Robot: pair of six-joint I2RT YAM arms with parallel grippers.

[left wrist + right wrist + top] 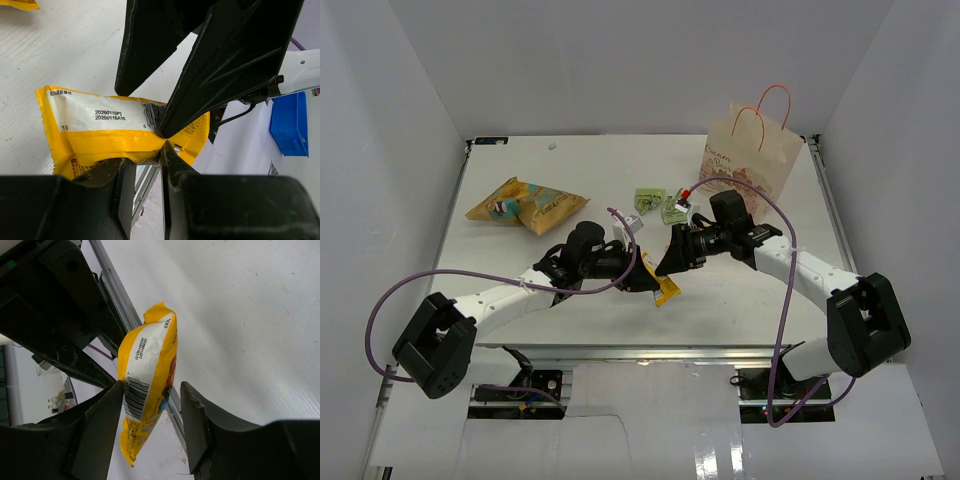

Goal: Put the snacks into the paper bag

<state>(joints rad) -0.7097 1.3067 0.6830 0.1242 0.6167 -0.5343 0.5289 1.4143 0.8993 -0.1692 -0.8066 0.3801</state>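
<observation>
The yellow snack packet is in my left gripper, far from the paper bag (750,155), so my right gripper should grab the packet's barcode end (136,397) before my left gripper opens.
My left gripper (648,278) is shut on a yellow snack packet (667,291) and holds it above the table's front middle. In the left wrist view (145,156) the jaws pinch the packet's lower edge (100,135). My right gripper (668,262) is open and straddles the same packet (150,360). In the right wrist view (152,390) one finger touches the barcode side and the other stands off. The cream paper bag (752,160) stands upright at the back right. No purple bar shows.
A large yellow-orange chip bag (525,203) lies at the back left. Two green packets (648,198) (675,208) lie near the paper bag. White walls enclose the table. A blue box (289,122) sits beyond the table's edge.
</observation>
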